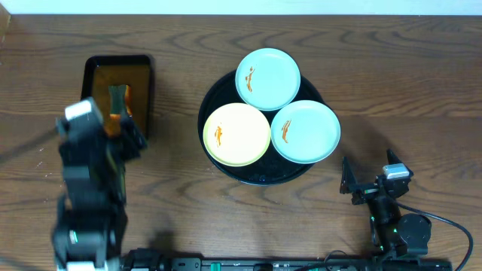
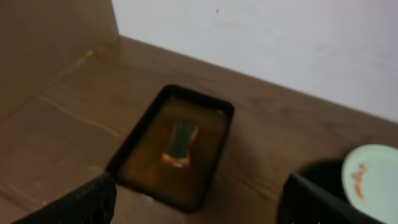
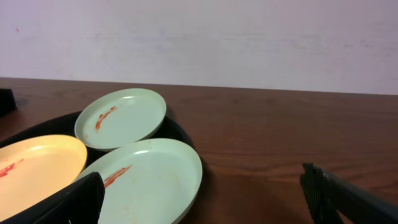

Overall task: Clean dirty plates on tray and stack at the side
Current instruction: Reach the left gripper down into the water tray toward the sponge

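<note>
My left gripper is open with the sponge clear of the pan's rim (image 1: 152, 83) and narrow way across my fingers, so it should go on lowering until they straddle the sponge's waist (image 1: 119, 100).
The round black tray (image 1: 260, 178) holds all three plates, each with an orange-brown sauce smear. One mint plate (image 1: 267, 79) lies at the back, the yellow plate (image 1: 236, 134) front left, and the second mint plate (image 1: 305, 132) front right. In the right wrist view I see the far mint plate (image 3: 121, 117), the near mint plate (image 3: 149, 180), the yellow plate (image 3: 37, 165) and the tray rim (image 3: 181, 132). My right gripper (image 1: 355, 184) (image 3: 205, 208) is open and empty, to the right of the tray. My left gripper (image 1: 124, 139) (image 2: 199, 208) is open and empty, high above the pan.
A rectangular black pan (image 1: 120, 59) of brownish liquid stands at the left, with a green and orange sponge (image 1: 118, 102) in it. The pan (image 2: 224, 111) and sponge (image 2: 180, 140) also show in the left wrist view, with a mint plate (image 2: 373, 180) at its right edge.
</note>
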Tool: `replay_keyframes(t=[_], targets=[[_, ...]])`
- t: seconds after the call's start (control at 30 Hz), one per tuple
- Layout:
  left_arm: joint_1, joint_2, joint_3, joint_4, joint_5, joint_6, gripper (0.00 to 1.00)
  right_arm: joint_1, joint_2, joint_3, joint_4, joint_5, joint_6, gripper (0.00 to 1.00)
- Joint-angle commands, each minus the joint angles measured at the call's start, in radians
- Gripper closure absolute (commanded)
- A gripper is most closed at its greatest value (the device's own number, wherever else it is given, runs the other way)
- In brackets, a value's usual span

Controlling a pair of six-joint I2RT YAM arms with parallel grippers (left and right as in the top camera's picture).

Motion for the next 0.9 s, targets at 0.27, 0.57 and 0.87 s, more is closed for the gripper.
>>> replay_keyframes(t=[0.27,0.57,0.87], targets=[[0.114,0.4,0.437,-0.284,0.146,0.024,0.13,-0.008,-0.001,-0.002,-0.004,0.002,-0.014,0.01],[0.282,0.589,0.534,-0.323,0.272,0.024,0.13,-0.008,-0.001,-0.002,-0.004,0.002,-0.014,0.01],[0.303,0.846,0.534,-0.212,0.272,0.035,0.13,-0.008,-0.001,-0.002,-0.004,0.002,-0.014,0.01]])
